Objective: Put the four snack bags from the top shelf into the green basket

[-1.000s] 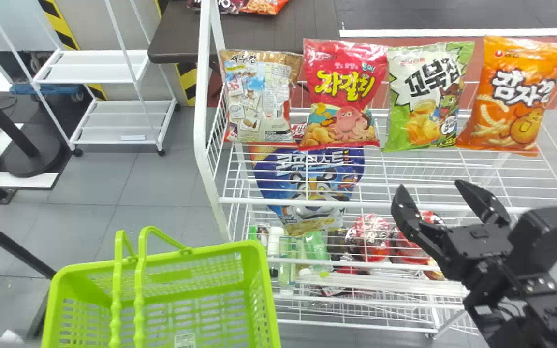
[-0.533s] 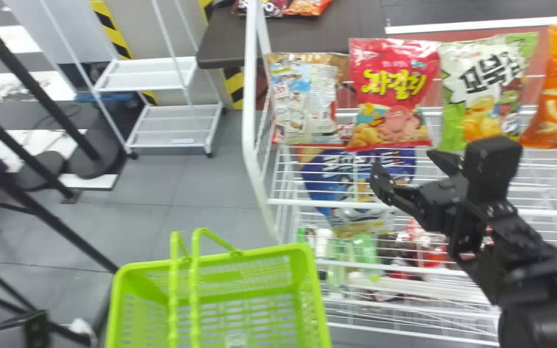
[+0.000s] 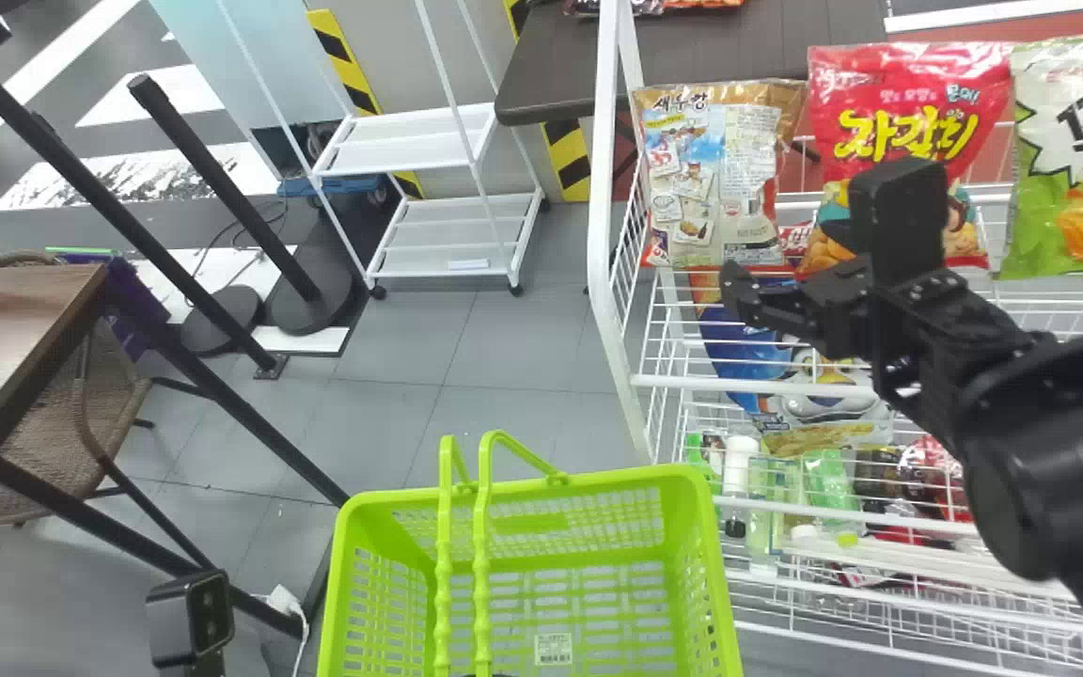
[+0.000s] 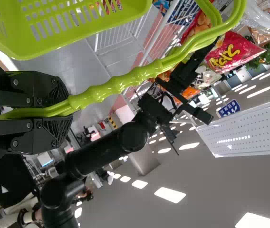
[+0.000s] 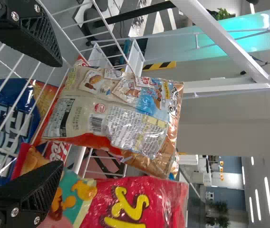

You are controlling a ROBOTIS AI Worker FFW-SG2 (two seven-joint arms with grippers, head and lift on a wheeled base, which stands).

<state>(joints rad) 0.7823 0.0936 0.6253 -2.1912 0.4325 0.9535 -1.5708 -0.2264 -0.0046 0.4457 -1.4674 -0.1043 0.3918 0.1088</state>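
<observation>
I expect the brown bag (image 3: 713, 175) to bunch up at the grip and stay upright when I lift it by its lower part, because its wrinkled wrapper (image 3: 771, 111) bulges.
The right gripper (image 3: 788, 268) stands open in front of the top shelf, between the brown bag (image 3: 711, 174) and the red bag (image 3: 908, 113), touching neither as far as I can tell. A green-white bag (image 3: 1082, 169) stands farther right. In the right wrist view, the brown bag (image 5: 120, 114) lies beyond the open right gripper (image 5: 60, 114), with the red bag (image 5: 139, 202) beside it. The green basket (image 3: 560, 484) hangs low before the rack, its inside bare. In the left wrist view, the left gripper (image 4: 61, 111) is shut on the basket handles (image 4: 120, 83).
A blue bag (image 3: 739, 348) sits below the top shelf, with bottles (image 3: 767, 498) lower down. The white rack post (image 3: 603, 207) rises left of the brown bag. A small white cart (image 3: 457, 235) and a wooden table (image 3: 24, 310) are at the left.
The head view has turned left, shifting the rack and basket rightward in it. Relative to the rack, the right gripper has moved left and towards the back, from in front of the green-white and orange bags towards the brown one.
</observation>
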